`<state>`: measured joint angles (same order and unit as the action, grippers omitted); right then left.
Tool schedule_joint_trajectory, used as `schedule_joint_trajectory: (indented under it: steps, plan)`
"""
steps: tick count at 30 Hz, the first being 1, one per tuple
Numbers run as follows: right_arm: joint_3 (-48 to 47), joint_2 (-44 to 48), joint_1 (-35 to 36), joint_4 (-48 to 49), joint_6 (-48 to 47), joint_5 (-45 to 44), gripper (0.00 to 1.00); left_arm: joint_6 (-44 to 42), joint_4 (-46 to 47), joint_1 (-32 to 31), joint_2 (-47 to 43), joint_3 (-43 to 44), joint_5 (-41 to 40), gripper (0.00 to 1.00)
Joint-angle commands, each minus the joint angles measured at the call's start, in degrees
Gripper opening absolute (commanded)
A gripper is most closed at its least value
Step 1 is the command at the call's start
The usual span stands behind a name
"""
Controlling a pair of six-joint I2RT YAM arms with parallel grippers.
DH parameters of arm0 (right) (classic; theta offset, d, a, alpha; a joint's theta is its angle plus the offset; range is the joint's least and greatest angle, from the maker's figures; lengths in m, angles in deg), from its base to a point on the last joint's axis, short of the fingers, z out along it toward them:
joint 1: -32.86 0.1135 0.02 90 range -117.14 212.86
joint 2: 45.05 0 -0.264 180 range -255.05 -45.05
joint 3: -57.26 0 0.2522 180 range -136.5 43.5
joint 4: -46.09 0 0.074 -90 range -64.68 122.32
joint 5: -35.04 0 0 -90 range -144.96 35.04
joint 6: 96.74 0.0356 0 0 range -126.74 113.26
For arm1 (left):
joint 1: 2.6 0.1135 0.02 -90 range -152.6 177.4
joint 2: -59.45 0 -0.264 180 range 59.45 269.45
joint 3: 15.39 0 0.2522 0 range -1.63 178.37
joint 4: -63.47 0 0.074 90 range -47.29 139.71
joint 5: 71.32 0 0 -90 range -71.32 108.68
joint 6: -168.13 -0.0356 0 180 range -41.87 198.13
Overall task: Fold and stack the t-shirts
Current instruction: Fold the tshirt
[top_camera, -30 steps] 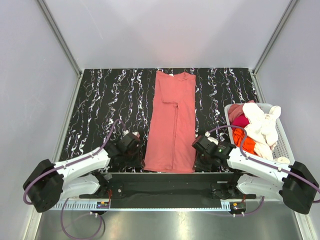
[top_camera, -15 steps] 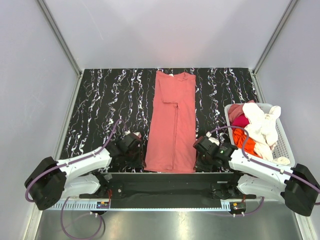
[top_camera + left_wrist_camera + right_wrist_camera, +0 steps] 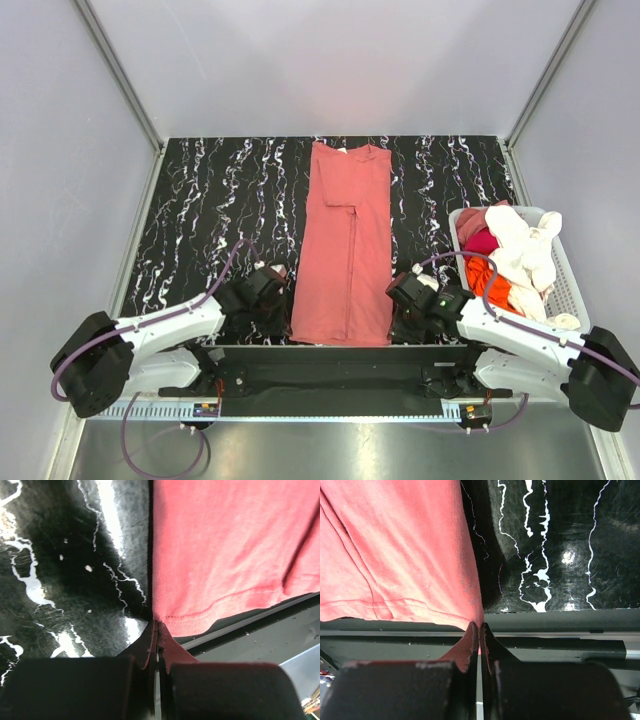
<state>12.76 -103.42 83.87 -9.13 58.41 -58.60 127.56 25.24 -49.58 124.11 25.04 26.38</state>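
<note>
My left gripper goes on toward the collar (image 3: 350,151) before it lets go of the hem short of it, because both hem corners (image 3: 296,337) are gripped and the pink strip is straight.
The salmon-pink t-shirt (image 3: 345,245) lies folded into a long strip down the middle of the black marbled table (image 3: 200,200), collar at the far end. My left gripper (image 3: 285,305) is shut on the shirt's near left hem corner (image 3: 165,617). My right gripper (image 3: 392,312) is shut on the near right hem corner (image 3: 470,615). Both hold the hem at the table's near edge. Cream (image 3: 520,245), orange (image 3: 490,285), magenta (image 3: 482,240) and red shirts lie heaped in the white basket (image 3: 568,285).
The white slatted basket stands at the right edge of the table beside my right arm. Grey walls close in the table on three sides. A black rail (image 3: 330,360) runs along the near edge below the hem.
My left gripper has slid a little to the right, up to the shirt's near left corner. My right gripper has barely moved. The shirt lies as before.
</note>
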Motion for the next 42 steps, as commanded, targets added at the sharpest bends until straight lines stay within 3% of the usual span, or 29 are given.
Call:
schedule_joint_trajectory:
  steps: [1, 13, 23, 32, 35, 42]
  plan:
    - [-2.83, -0.78, 0.5, -0.3, -1.07, -2.6, 0.0, -0.12, 1.88, -0.3, -1.12, 2.94, 1.35, 0.0]
    - [-9.24, -6.04, 0.06, -2.23, -7.57, -6.46, 0.0, -0.91, -1.36, 1.71, 0.37, 8.91, -1.2, 0.0]
    - [-21.53, -18.96, -12.14, 2.07, -27.58, -6.82, 0.0, -8.29, -0.93, 11.2, 12.93, 19.89, -0.32, 0.0]
    - [-39.28, -36.1, -22.51, 2.43, -42.36, -5.94, 0.0, -15.85, -2.24, 17.36, 32.96, 43.88, 0.56, 0.0]
    - [-45.17, -41.73, -25.07, 2.34, -44.65, -4.36, 0.0, -18.31, -4.88, 19.55, 41.14, 55.46, 1.7, 0.0]
    - [-58.98, -52.88, -30.25, -0.12, -49.23, -3.39, 0.0, -20.51, -6.12, 23.33, 51.52, 68.5, 2.84, 0.0]
